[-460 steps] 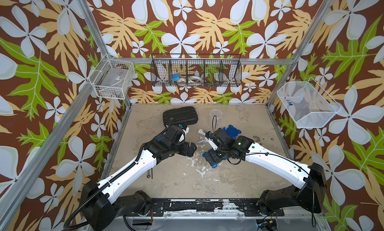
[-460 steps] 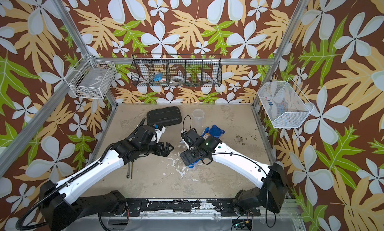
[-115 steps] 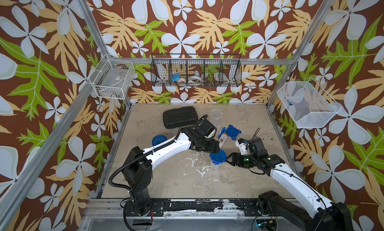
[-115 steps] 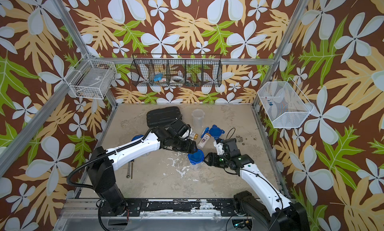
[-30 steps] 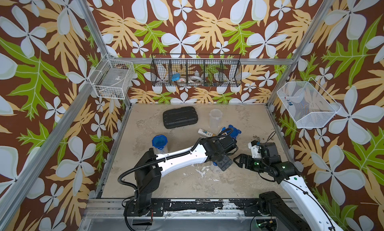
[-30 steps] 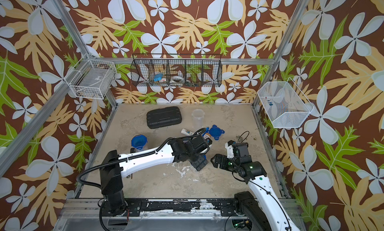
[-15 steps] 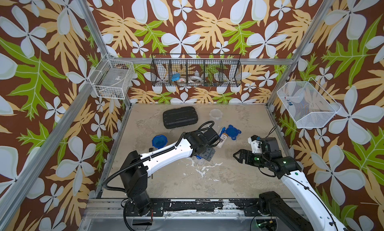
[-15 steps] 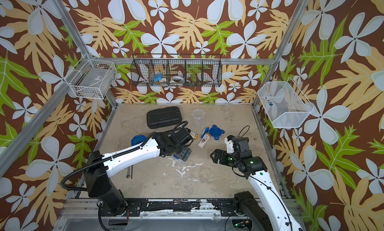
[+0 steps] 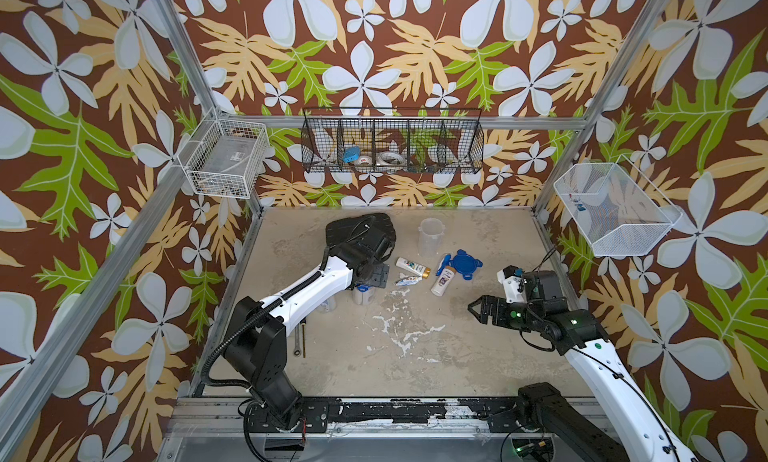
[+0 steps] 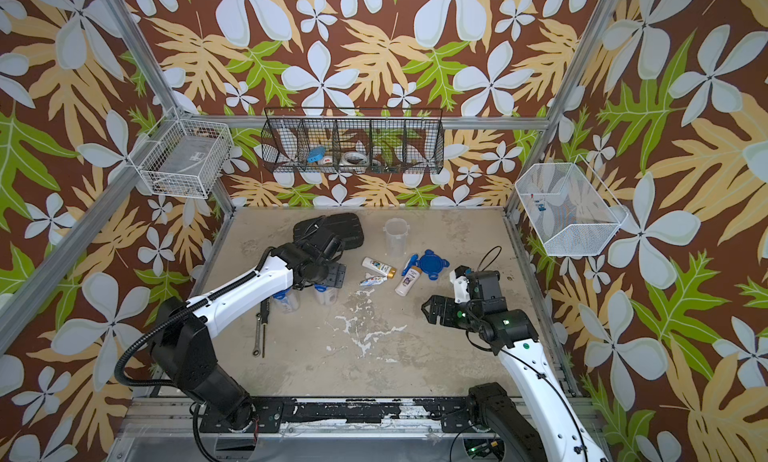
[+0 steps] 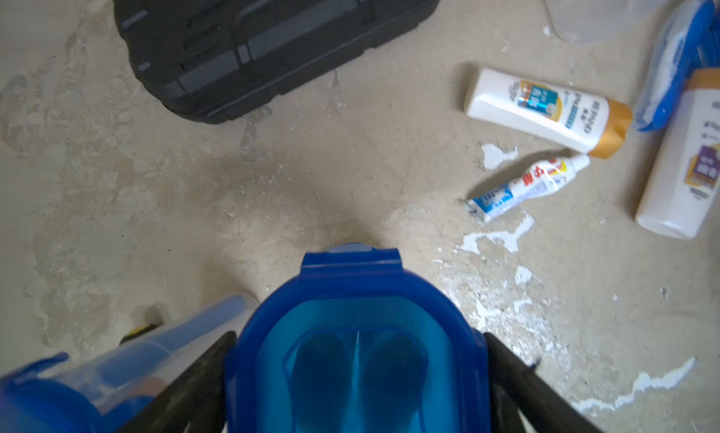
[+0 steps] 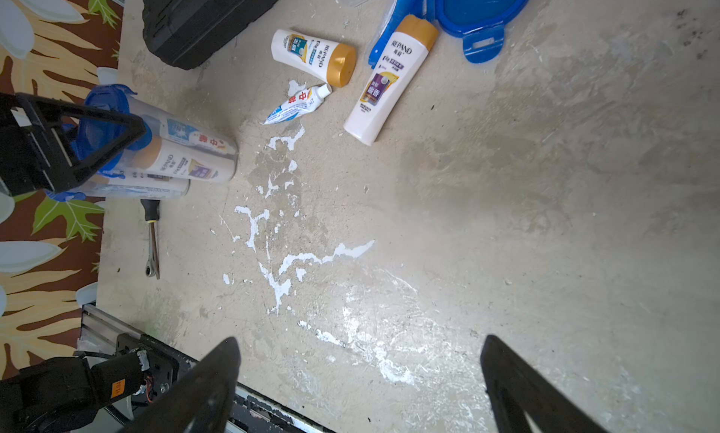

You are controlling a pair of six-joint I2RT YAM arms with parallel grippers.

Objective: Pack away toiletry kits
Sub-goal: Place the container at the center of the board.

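Note:
I go on moving my open right gripper toward the tumbler's rim until the fingers straddle its side, as the empty clear tumbler stands upright, away from bottles.
My left gripper is shut on the blue clip lid of a packed tumbler that stands by the table's left side, both fingers against the lid's sides. Right beside it stands a second lidded tumbler, partly under the arm. Further right, two white bottles, a toothpaste tube, a blue toothbrush and a loose blue lid lie on the table. An empty clear tumbler stands behind them. My right gripper hovers open and empty at the right.
The black ribbed case lies at the back, partly hidden by the left arm. A screwdriver and a wrench lie near the left edge. Wire baskets hang on the walls.
The left arm has swung left from the middle, carrying the lidded tumbler to a spot beside the other one. The right arm has moved out to the right.

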